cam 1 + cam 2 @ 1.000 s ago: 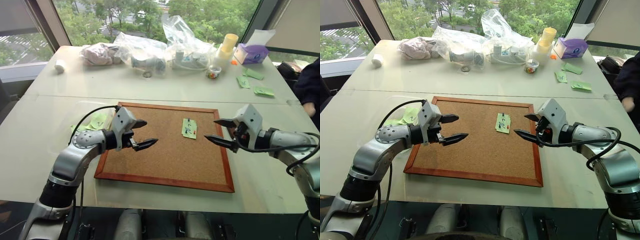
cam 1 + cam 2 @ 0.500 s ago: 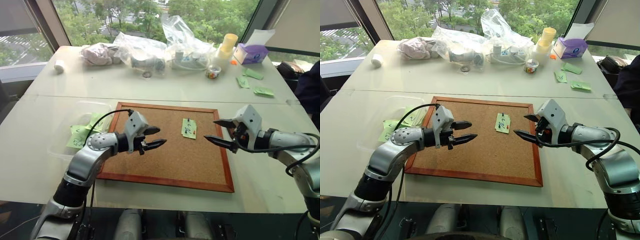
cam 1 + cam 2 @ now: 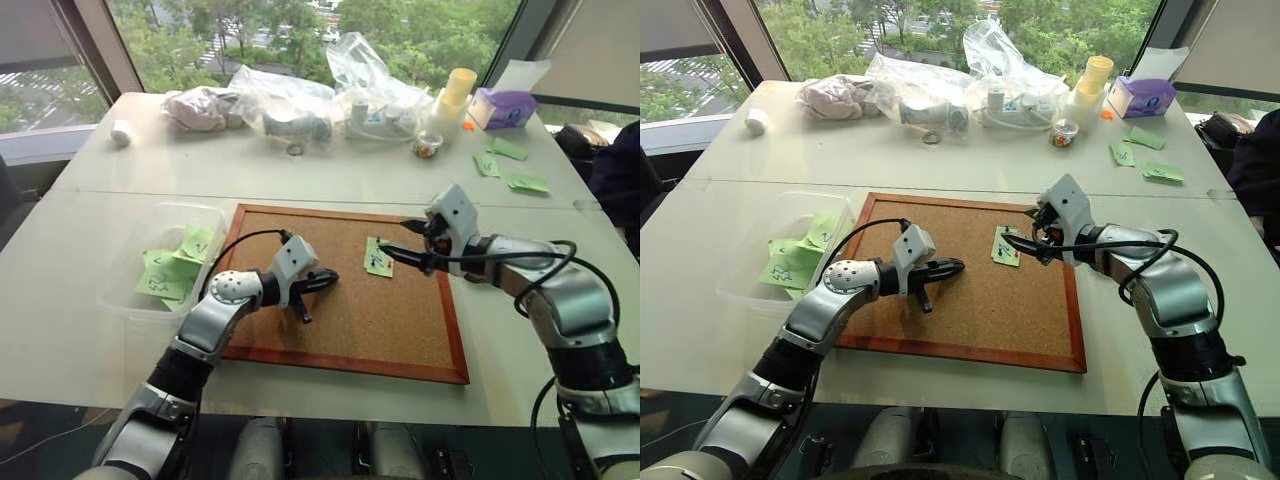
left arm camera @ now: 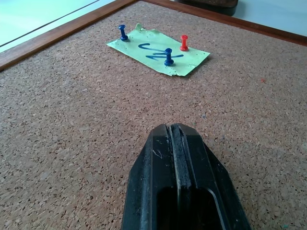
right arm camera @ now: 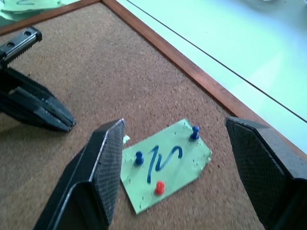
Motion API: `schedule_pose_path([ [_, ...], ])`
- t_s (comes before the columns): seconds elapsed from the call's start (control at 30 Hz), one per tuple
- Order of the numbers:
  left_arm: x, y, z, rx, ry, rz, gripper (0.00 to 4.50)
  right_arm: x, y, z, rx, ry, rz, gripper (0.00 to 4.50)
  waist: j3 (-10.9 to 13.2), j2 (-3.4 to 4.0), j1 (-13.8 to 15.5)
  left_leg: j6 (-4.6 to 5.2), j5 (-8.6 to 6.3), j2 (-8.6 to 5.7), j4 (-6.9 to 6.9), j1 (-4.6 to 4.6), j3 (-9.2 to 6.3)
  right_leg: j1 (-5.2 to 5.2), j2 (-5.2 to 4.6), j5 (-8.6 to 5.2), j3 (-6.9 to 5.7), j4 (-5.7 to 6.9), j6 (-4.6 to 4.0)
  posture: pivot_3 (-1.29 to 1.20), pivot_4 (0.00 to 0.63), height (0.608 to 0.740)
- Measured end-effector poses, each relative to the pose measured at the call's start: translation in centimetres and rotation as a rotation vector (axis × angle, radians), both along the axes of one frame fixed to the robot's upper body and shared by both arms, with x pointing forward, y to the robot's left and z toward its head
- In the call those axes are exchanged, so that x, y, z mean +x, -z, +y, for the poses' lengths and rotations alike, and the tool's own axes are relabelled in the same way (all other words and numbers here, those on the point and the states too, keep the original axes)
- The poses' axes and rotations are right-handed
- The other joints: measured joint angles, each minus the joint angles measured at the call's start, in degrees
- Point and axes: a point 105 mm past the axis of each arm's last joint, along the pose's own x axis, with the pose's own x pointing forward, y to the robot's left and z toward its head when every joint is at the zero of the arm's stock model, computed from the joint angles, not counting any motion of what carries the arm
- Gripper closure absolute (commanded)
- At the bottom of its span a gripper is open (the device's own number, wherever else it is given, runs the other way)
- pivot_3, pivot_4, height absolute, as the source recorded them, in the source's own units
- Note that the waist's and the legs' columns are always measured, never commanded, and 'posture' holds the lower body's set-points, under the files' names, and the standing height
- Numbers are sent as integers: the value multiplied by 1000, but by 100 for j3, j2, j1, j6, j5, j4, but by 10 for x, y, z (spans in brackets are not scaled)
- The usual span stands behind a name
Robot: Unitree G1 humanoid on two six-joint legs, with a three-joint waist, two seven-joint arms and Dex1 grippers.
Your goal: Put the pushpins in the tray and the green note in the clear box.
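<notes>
My gripper is going to pull out the blue pushpin at the corner of the green note (image 5: pixel 165 164). The note will stay flat then, because the red pushpin (image 5: pixel 159 187) also goes through it.
The green note (image 3: pixel 378 257) lies on the cork board (image 3: pixel 350 330), held by three pushpins: two blue (image 4: pixel 123 32) (image 4: pixel 168 56) and one red (image 4: pixel 183 42). My right gripper (image 3: pixel 392 238) stands open right at the note's far edge, its fingers (image 5: pixel 108 163) spread wider than the note (image 5: pixel 165 165). Lower on the board, left of the note and pointing at it, my left gripper (image 3: pixel 328 276) is shut and empty. The clear box (image 3: pixel 185 207) sits left of the board with several green notes inside.
Clear plastic bags (image 3: pixel 290 100), a small cup of coloured bits (image 3: pixel 428 145), yellow cups (image 3: pixel 455 95) and a purple tissue box (image 3: pixel 505 105) line the table's far side. Loose green notes (image 3: pixel 510 150) lie at the back right. A person's dark sleeve (image 3: pixel 615 170) is at the right edge.
My left gripper has shut and moved right and down over the board toward the note. The right gripper, still open, has swung left and forward up to the note.
</notes>
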Motion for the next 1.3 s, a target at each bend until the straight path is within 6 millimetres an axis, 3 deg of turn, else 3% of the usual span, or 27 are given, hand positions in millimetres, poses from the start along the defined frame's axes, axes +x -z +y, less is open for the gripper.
schedule_pose_path([
  [0.1,0,1,1,2,0,-9,4462,10,10,3,3,10,32,1100,-2,2,-15,0,0,0,0,2,2,1,-1,0,0,1,0,0,150,740],
  [0.13,0,1,2,3,-1,-11,4492,13,12,5,9,10,42,1347,-2,3,-18,0,0,0,0,4,3,1,-1,0,0,2,0,0,150,740],
  [0.2,0,1,1,3,0,-13,4500,18,17,9,7,2,55,1897,-5,8,-14,0,0,0,0,4,2,1,0,0,0,2,0,0,150,740],
  [0.3,0,1,1,2,-2,-13,4500,24,25,9,1,6,69,3329,-5,7,-17,0,0,0,0,4,3,2,-1,0,0,2,0,0,150,740],
  [0.8,-3,3,3,2,-21,-23,4500,41,43,7,-27,24,94,3329,-12,18,-46,-1,1,1,-2,7,6,3,0,0,0,3,0,0,150,740],
  [0.93,-3,3,3,3,-24,-25,4500,41,42,7,-31,20,92,4443,-13,20,-49,-1,1,2,-2,7,6,3,0,0,0,3,0,0,150,740],
  [1.3,-4,6,-3,-11,-39,-20,4500,37,37,-2,64,105,112,4443,-13,25,1,-1,1,0,-2,0,3,0,-6,0,0,2,1,0,150,740],
])
